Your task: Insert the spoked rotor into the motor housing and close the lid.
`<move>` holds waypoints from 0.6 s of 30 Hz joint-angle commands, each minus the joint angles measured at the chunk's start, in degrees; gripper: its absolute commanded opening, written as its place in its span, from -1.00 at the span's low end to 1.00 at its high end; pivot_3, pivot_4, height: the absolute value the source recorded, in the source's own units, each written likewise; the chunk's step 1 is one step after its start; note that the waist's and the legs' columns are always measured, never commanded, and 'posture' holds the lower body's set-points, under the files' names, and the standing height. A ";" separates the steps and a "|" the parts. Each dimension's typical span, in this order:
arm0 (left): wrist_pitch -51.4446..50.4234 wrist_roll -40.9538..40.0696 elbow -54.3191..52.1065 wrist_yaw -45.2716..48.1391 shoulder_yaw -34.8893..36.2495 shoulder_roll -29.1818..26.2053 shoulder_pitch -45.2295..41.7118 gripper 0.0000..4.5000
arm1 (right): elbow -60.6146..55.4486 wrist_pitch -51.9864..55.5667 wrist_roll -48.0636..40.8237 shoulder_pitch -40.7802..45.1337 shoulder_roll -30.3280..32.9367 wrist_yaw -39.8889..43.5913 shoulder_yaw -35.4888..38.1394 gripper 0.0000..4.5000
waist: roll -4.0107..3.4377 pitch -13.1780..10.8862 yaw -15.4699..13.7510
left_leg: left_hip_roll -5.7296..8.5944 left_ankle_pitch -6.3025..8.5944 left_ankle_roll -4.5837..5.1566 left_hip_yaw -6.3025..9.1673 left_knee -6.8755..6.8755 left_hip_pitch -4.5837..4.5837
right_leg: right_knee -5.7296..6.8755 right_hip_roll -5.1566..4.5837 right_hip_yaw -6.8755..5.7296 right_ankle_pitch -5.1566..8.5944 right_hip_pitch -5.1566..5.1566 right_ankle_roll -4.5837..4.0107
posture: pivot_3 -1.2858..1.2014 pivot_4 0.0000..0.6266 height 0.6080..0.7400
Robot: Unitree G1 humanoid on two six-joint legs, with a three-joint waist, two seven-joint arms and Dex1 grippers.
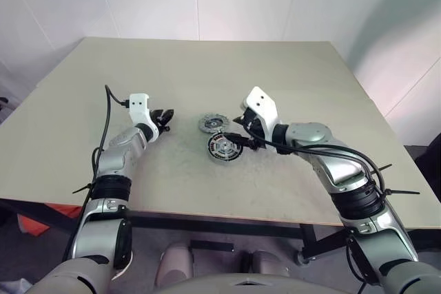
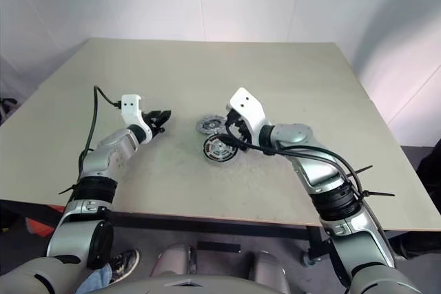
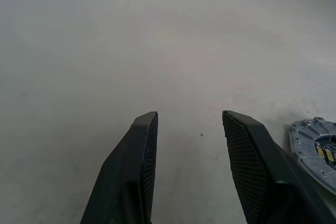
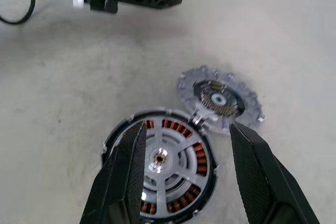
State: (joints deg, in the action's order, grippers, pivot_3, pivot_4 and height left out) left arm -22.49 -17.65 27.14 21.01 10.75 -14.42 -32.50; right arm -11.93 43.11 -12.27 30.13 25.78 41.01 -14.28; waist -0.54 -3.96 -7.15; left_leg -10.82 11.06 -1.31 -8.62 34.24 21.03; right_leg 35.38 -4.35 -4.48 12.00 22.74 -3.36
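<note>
The spoked rotor (image 1: 225,146) fits tightly inside the motor housing's rim (image 1: 210,149). So I expect it to stay in there when I flip the lid over onto the motor housing.
The motor housing (image 4: 200,154), dark with copper windings, lies flat on the table. The spoked rotor (image 4: 160,156) sits inside it, silvery spokes over the windings. The lid (image 4: 218,98), a grey notched disc, lies flat just beyond, touching the housing's rim. My right gripper (image 4: 187,128) hovers just above the housing, open, one finger over it and the other clear of it near the lid, holding nothing. My left gripper (image 3: 189,114) hangs open over bare table, a short way left of the lid (image 1: 212,123), with nothing between its fingers.
The beige table (image 1: 207,67) stretches wide behind and to both sides of the parts. Its front edge (image 1: 227,213) runs close to my arms. White walls stand behind it.
</note>
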 commanded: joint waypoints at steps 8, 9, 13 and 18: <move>0.67 0.14 -2.70 0.07 0.32 -0.69 -0.20 -0.07 | 7.43 -1.54 1.32 -4.79 -3.77 -0.87 -3.84 0.00 | 0.01 0.00 0.00 | 0.00 0.00 0.00 0.00 -0.01 0.02 | -0.01 0.00 0.00 -0.01 0.00 -0.02 | 0.03 -1.00 1.00; 0.63 0.16 -2.81 0.05 0.29 -0.72 -0.15 -0.07 | 9.04 -2.07 2.01 -5.04 -4.16 -1.44 -4.11 0.00 | 0.00 0.01 0.10 | 0.01 0.00 0.00 0.00 0.00 0.03 | -0.01 0.00 0.00 -0.01 0.00 -0.02 | 0.03 -1.00 1.00; 0.59 0.21 -3.01 0.01 0.16 -0.81 -0.08 -0.07 | 10.26 -2.81 2.59 -4.25 -4.43 -1.85 -3.46 0.00 | 0.08 0.06 0.17 | -0.02 -0.01 -0.02 -0.01 -0.01 -0.21 | 0.00 0.00 0.00 0.20 -0.19 0.33 | 0.03 -1.00 1.00; 0.79 0.18 -2.59 -0.11 0.23 -0.57 -0.43 -0.07 | 5.02 -3.44 0.62 -2.50 -2.16 0.74 -1.03 0.00 | 0.08 0.06 -0.07 | 0.00 0.00 -0.01 0.00 -0.01 -0.50 | -0.09 -0.01 0.00 0.21 -0.50 0.36 | 0.03 -1.00 1.00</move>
State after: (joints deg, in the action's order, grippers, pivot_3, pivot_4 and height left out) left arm -22.49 -17.53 26.56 20.87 10.82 -14.67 -31.77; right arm -3.29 40.30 -10.54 25.65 22.91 40.70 -17.67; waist -0.46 -3.91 -7.22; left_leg -10.82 11.06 -1.32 -8.62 34.23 20.55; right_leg 35.28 -4.36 -4.47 12.21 22.24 -3.00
